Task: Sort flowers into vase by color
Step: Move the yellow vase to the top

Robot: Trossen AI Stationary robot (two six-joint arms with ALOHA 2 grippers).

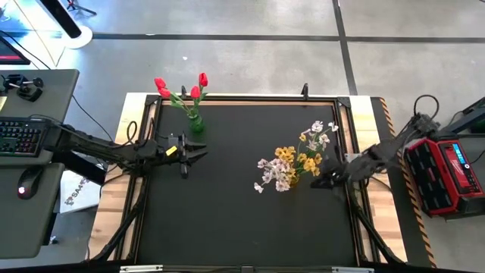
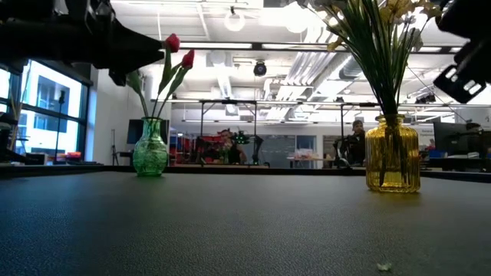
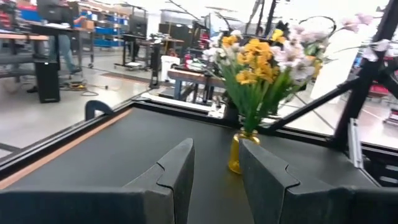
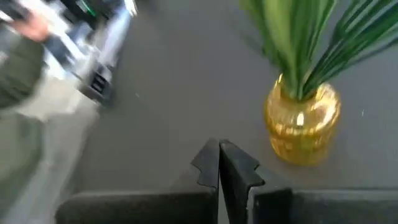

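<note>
The yellow vase (image 2: 393, 157) is closer than the green vase and across from the robot's left gripper, so the robot's right gripper should shift it toward the mat's far edge.
Red tulips (image 1: 182, 87) stand with their stems in a green glass vase (image 2: 150, 152) at the mat's far left. Yellow and white-pinkish blossoms (image 1: 294, 161) stand with their stems in a yellow glass vase (image 2: 393, 157) at the mat's right; they also show in the left wrist view (image 3: 261, 62). My left gripper (image 1: 200, 151) is open and empty, near the green vase, pointing toward the table's right. My right gripper (image 4: 219, 158) is shut and empty, close beside the yellow vase (image 4: 303, 121) on its right side.
The black mat (image 1: 242, 220) is bare across its near half and middle. A black metal frame (image 1: 114, 189) borders the mat. A red case (image 1: 443, 171) stands off the table's right edge. People and desks show in the room behind.
</note>
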